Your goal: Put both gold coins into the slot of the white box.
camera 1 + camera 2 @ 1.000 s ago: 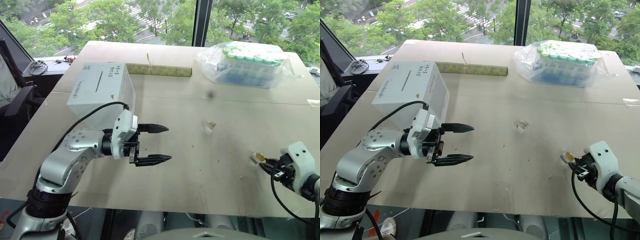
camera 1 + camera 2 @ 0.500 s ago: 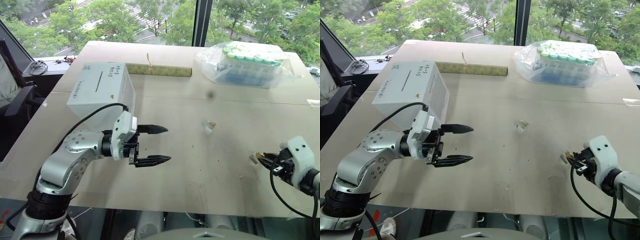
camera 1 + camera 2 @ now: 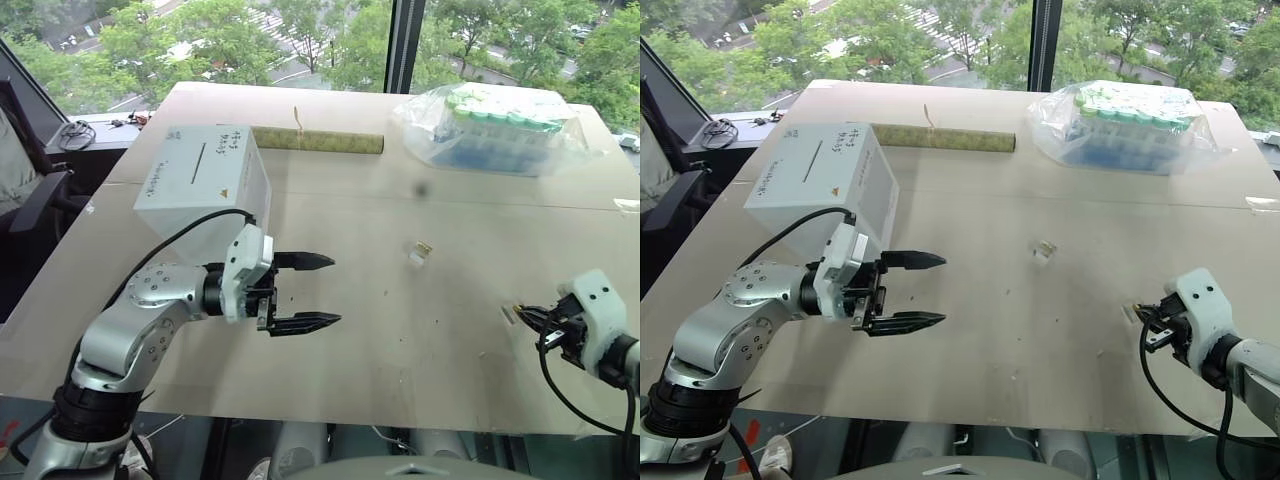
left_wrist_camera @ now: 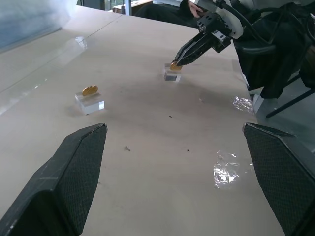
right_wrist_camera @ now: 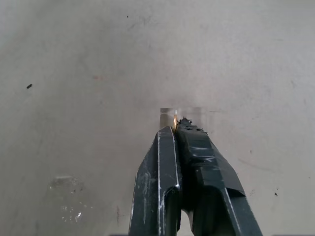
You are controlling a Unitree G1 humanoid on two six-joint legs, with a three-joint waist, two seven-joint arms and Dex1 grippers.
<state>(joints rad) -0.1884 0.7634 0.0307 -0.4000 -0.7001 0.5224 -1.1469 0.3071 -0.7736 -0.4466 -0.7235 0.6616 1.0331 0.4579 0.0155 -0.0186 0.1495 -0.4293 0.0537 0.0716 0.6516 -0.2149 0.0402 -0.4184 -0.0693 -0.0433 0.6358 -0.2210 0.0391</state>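
My right gripper is holding the gold coin (image 3: 517, 308) far across from the white box's slot (image 3: 198, 163). Next, my left gripper takes the coin halfway and brings it to the slot.
The white box (image 3: 205, 190) stands at the table's left, its dark slot (image 3: 197, 162) on the top face. My left gripper (image 3: 333, 291) hangs open just right of the box, nothing between its fingers. One gold coin (image 4: 89, 90) lies on a small clear block (image 3: 417, 256) near the table's middle. At the right front, my right gripper (image 5: 176, 125) is shut on the other gold coin (image 5: 174, 119), edge-on between the tips, right over its own clear block (image 4: 172, 75). The same gripper (image 3: 520, 313) shows in the eye view.
A clear bag of green-capped tubes (image 3: 495, 125) lies at the back right. A long cardboard roll (image 3: 318, 140) lies behind the box. Scraps of crumpled clear film (image 4: 226, 169) lie near the front edge. A dark chair (image 3: 35, 200) stands off the table's left side.
The right gripper's fingers have closed on the coin on its block. The left arm and the box have not moved.
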